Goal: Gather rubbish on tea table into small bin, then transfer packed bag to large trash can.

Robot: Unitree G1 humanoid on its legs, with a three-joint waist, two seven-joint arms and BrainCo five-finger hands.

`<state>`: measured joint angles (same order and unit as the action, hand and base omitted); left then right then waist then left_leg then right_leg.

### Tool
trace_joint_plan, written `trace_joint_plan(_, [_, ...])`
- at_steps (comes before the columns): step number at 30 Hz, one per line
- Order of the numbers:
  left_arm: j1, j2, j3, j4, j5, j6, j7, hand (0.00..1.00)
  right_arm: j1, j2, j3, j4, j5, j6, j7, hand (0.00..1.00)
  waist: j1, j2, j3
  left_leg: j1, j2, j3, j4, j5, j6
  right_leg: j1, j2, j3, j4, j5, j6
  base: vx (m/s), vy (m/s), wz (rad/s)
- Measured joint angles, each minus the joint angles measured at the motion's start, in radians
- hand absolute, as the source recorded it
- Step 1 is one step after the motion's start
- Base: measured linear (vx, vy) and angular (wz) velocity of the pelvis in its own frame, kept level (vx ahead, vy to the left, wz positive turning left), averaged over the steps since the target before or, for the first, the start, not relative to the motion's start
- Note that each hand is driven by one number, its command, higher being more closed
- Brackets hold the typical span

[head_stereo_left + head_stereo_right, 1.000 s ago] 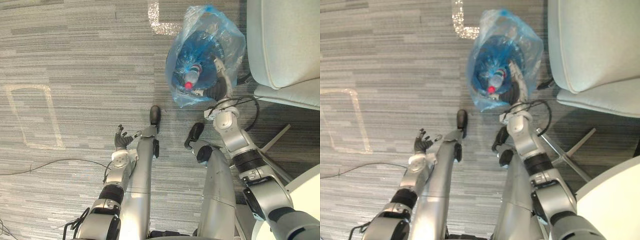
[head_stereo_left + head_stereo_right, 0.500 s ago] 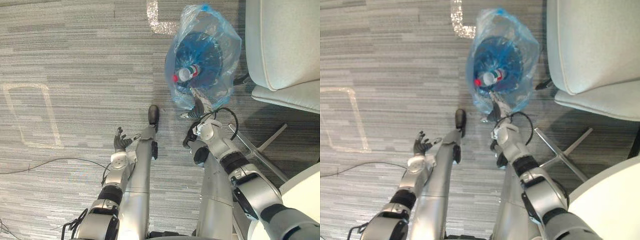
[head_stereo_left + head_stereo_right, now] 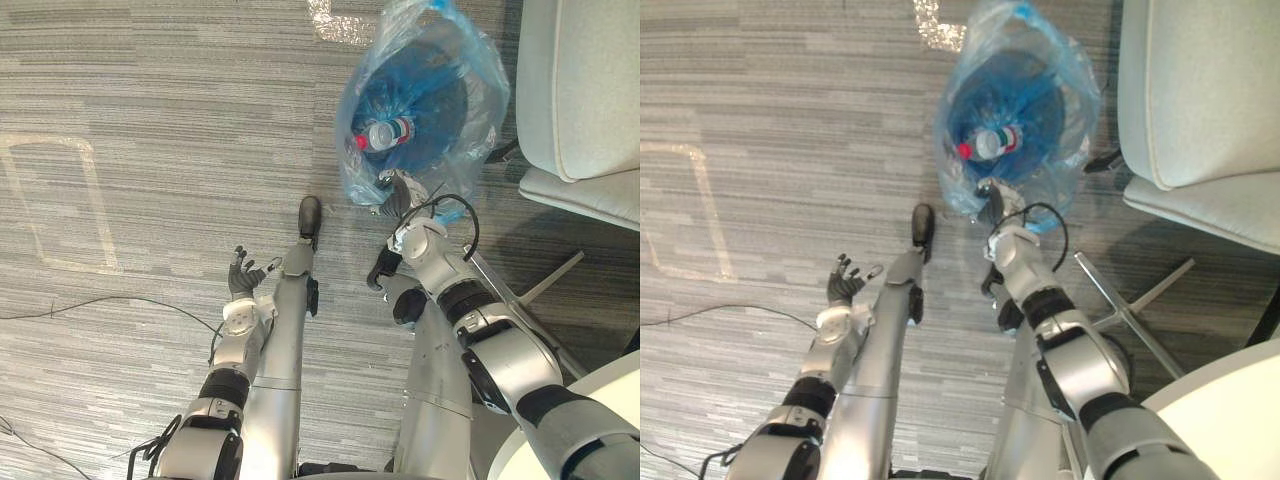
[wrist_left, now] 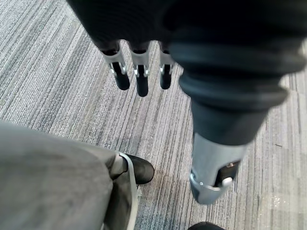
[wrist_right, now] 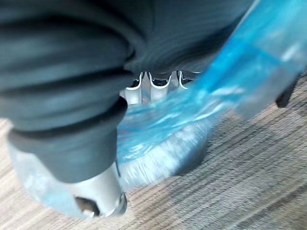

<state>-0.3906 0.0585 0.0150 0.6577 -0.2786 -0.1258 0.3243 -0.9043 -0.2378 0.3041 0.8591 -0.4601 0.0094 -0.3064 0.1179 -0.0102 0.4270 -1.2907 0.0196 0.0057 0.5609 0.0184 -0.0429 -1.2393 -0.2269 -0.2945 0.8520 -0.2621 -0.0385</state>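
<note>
The blue bag (image 3: 408,75) hangs loosely over the small bin's rim (image 3: 487,85). The bag will bunch up and bring the bottle out with it when I lift the bag.
A small bin lined with a blue plastic bag (image 3: 440,60) stands on the carpet ahead of me, at the right. A clear bottle with a red cap (image 3: 385,133) lies inside it. My right hand (image 3: 396,196) is at the bag's near edge. In the right wrist view its fingers (image 5: 158,79) curl over the blue film (image 5: 192,105), with the thumb under it. My left hand (image 3: 240,278) hangs open over bare carpet at the lower left, away from the bin, its fingers (image 4: 139,76) straight.
A pale armchair (image 3: 590,90) stands right beside the bin, and the round table's metal legs (image 3: 545,285) splay across the floor near my right arm. A white round table edge (image 3: 610,400) shows at the lower right. Tape marks (image 3: 60,200) lie on the carpet at the left.
My right hand has come from the bag's right side round to its near edge and curled onto the film. The bottle has shifted inside the bag. The left hand has stayed put.
</note>
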Motion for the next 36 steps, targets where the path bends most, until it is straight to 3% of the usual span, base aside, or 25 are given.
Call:
trace_joint_plan(10, [0.000, 0.003, 0.008, 0.001, 0.001, 0.003, 0.000, 0.00, 0.028, -0.007, -0.049, -0.105, 0.070, -0.001, -0.021, 1.00, 0.003, 0.000, 0.000, 0.003, 0.016, 0.007, 0.019, 0.013, 0.003, 0.010, 0.012, -0.003, -0.001, 0.004, -0.005, -0.06, -0.008, -0.04])
trace_joint_plan(17, [0.018, 0.000, -0.014, 0.002, 0.011, 0.019, -0.005, 0.00, 0.101, 0.006, -0.049, -0.198, 0.091, -0.001, -0.025, 1.00, 0.004, 0.000, 0.000, 0.098, 0.028, 0.013, -0.017, 0.008, 0.007, 0.106, 0.024, -0.008, -0.042, 0.016, -0.014, -0.06, -0.012, -0.07])
trace_joint_plan(26, [0.118, -0.013, -0.014, 0.025, 0.050, 0.051, -0.043, 0.00, 0.270, 0.047, -0.006, -0.383, 0.111, -0.005, -0.005, 1.00, 0.003, -0.004, -0.004, 0.331, 0.044, 0.038, -0.104, 0.022, 0.004, 0.341, 0.042, -0.021, -0.141, 0.027, -0.013, -0.01, -0.004, -0.02])
trace_joint_plan(33, [0.175, -0.016, -0.010, 0.081, 0.098, 0.069, -0.051, 0.00, 0.426, 0.085, 0.035, -0.481, 0.117, -0.011, 0.043, 1.00, 0.001, -0.017, -0.024, 0.500, 0.059, 0.036, -0.105, -0.013, -0.003, 0.532, 0.067, -0.026, -0.195, 0.021, -0.002, 0.00, -0.019, -0.07])
trace_joint_plan(36, [0.202, -0.014, 0.008, 0.116, 0.121, 0.082, -0.053, 0.00, 0.492, 0.113, 0.063, -0.500, 0.118, -0.014, 0.068, 1.00, -0.006, -0.044, -0.063, 0.573, 0.062, 0.042, -0.123, -0.029, 0.000, 0.607, 0.075, -0.023, -0.227, 0.013, 0.012, 0.02, -0.027, -0.07])
